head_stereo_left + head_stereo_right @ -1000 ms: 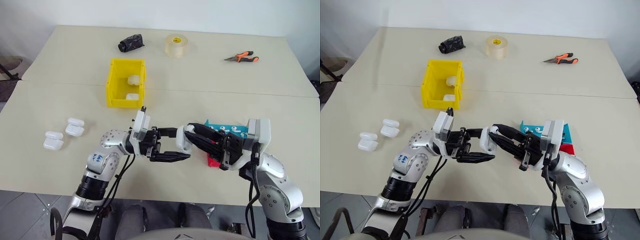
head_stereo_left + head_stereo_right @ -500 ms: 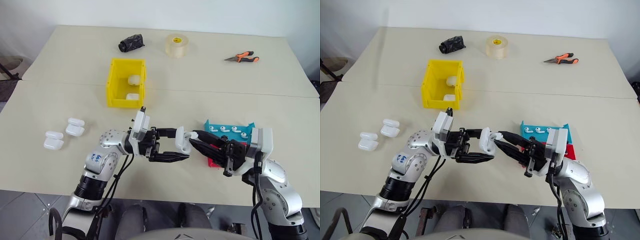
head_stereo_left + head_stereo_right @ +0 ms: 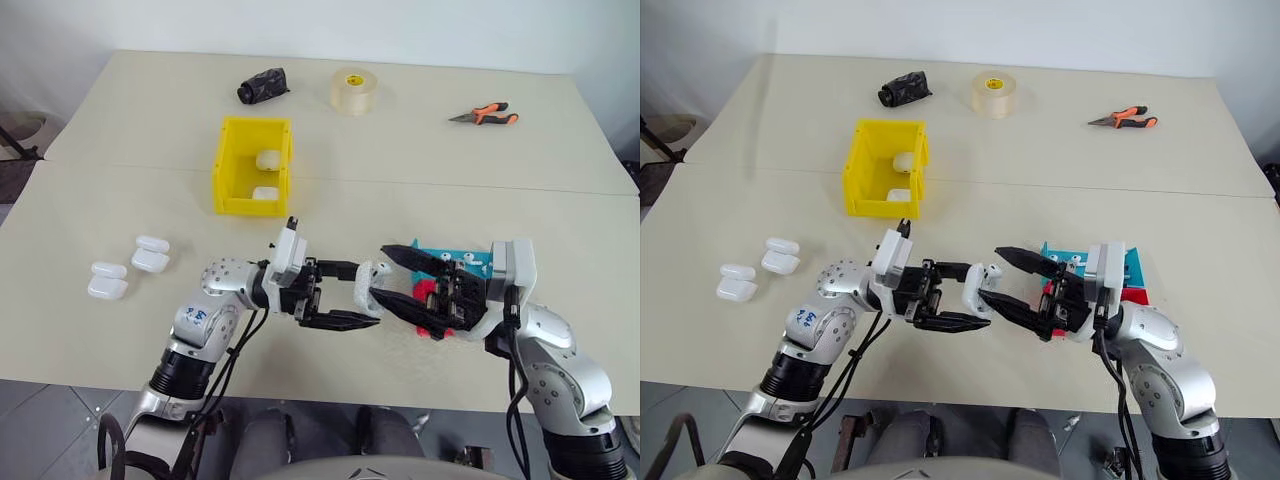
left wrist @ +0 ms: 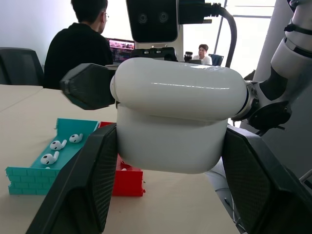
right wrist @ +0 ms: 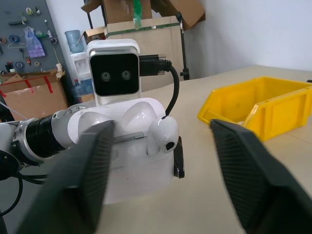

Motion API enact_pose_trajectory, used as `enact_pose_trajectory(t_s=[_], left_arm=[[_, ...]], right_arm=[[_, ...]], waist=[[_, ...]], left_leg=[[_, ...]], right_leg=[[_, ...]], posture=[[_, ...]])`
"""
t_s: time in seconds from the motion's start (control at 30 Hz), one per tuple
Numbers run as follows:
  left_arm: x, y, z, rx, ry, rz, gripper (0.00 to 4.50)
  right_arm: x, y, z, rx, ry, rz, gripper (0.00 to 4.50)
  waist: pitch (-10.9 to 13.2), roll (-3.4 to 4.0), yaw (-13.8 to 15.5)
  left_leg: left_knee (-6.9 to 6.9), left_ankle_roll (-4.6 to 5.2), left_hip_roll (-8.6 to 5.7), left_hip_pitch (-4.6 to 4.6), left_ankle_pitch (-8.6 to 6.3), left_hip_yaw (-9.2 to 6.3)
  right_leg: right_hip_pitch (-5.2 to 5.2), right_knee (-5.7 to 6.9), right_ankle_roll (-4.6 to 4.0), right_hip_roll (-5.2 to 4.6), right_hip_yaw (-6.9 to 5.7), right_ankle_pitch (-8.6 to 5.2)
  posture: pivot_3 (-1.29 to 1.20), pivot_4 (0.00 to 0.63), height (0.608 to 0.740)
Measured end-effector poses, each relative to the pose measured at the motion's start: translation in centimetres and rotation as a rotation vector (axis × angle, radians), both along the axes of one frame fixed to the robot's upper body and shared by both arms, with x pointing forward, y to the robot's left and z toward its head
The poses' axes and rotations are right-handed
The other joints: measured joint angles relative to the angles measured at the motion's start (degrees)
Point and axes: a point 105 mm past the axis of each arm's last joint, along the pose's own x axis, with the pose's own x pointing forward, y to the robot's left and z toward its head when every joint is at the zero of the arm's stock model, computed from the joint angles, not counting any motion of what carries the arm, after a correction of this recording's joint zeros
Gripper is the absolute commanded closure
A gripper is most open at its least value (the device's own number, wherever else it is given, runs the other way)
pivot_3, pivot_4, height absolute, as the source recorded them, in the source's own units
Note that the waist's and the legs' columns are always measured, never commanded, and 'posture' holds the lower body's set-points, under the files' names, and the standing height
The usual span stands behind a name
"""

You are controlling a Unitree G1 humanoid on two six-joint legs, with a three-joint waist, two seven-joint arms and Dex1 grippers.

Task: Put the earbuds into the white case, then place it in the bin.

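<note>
My right gripper should shut and push the earbud's head [image 5: 165, 133] in with its fingers, because the earbud sits too shallow [image 5: 155, 146] in the white case. My right gripper should fetch another earbud only after that.
My left gripper [image 3: 358, 294] is shut on the white case [image 3: 372, 287], holding it above the table's front part. In the right wrist view the case [image 5: 131, 180] has its lid open, and one of the earbuds [image 5: 163, 135] stands in it. My right gripper [image 3: 392, 281] faces the case from the right, open, with one finger beyond its far edge and one at its middle. More earbuds [image 4: 58, 145] lie in a teal tray [image 4: 29, 168]. The yellow bin [image 3: 226, 165] stands farther back on the left, with two white cases inside.
Two more white cases [image 3: 150, 253] lie on the table at the left. A red tray [image 4: 127, 181] sits beside the teal tray. At the far edge are a black object [image 3: 262, 85], a tape roll [image 3: 353, 90] and pliers [image 3: 484, 114]. People sit in the background [image 4: 80, 46].
My right gripper's fingers, shut at the case before, have spread open around it. The left gripper has kept its hold on the case.
</note>
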Motion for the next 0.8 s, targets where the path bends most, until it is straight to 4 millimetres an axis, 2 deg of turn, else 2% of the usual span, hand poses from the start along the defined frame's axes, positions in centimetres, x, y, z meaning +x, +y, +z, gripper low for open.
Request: enact_pose_trajectory(t_s=[0.13, 0.33, 0.4, 0.5, 0.6, 0.63, 0.8], left_arm=[[0.0, 0.0, 0.0, 0.000, -0.008, 0.004, 1.68], [0.6, 0.3, -0.3, 0.015, -0.027, 0.054, 1.68], [0.7, 0.4, -0.5, 0.017, -0.021, 0.060, 1.68], [0.6, 0.4, -0.8, 0.019, -0.011, 0.067, 1.68], [0.5, 0.1, -1.1, 0.025, -0.013, 0.066, 1.68], [0.5, -0.1, -1.1, 0.026, -0.016, 0.067, 1.68], [0.9, -0.8, -1.2, 0.037, -0.038, 0.086, 1.68]], right_arm=[[0.0, -1.1, -0.2, -0.029, 0.010, -0.033, 0.03], [-0.4, -6.0, -0.5, -0.140, 0.031, -0.183, 0.03], [-0.5, -7.0, -0.1, -0.159, 0.014, -0.217, 0.03], [-0.2, -7.9, -0.1, -0.199, -0.015, -0.260, 0.03], [1.1, -8.6, -1.0, -0.352, 0.051, -0.350, 0.03], [1.4, -8.6, -0.8, -0.353, 0.048, -0.359, 0.03], [2.1, -6.6, -0.7, -0.336, 0.050, -0.299, 1.64]], waist=[[0.00, 0.00, 0.15], [0.00, 0.00, 0.14], [0.00, 0.00, 0.07], [0.00, 0.00, 0.02], [0.00, 0.02, 0.03], [0.00, 0.03, 0.04], [0.00, 0.03, 0.09]], left_leg=[[0.01, 0.00, 0.00, -0.03, 0.00, -0.01], [0.00, 0.01, -0.01, -0.02, -0.01, 0.00], [-0.01, 0.01, -0.01, 0.00, -0.01, 0.01], [-0.01, 0.01, 0.00, 0.01, -0.01, 0.01], [0.03, 0.01, 0.00, -0.02, -0.01, 0.02], [0.03, 0.01, 0.00, -0.01, -0.01, 0.01], [0.05, 0.01, -0.01, -0.03, -0.01, 0.02]], right_leg=[[0.00, 0.00, 0.00, 0.00, 0.00, 0.00], [0.01, -0.02, 0.00, -0.01, 0.00, 0.00], [0.01, -0.02, 0.00, -0.01, 0.01, 0.00], [0.00, -0.01, 0.00, 0.00, 0.01, 0.00], [0.00, 0.00, 0.00, -0.01, 0.03, 0.00], [0.00, -0.01, 0.00, -0.01, 0.01, 0.00], [0.00, -0.01, 0.00, -0.01, 0.01, 0.00]], posture=[[0.00, 0.150, 0.740], [0.00, 0.150, 0.740], [0.00, 0.150, 0.740], [0.00, 0.150, 0.740], [0.00, 0.150, 0.740], [0.00, 0.150, 0.740], [0.00, 0.150, 0.740]])
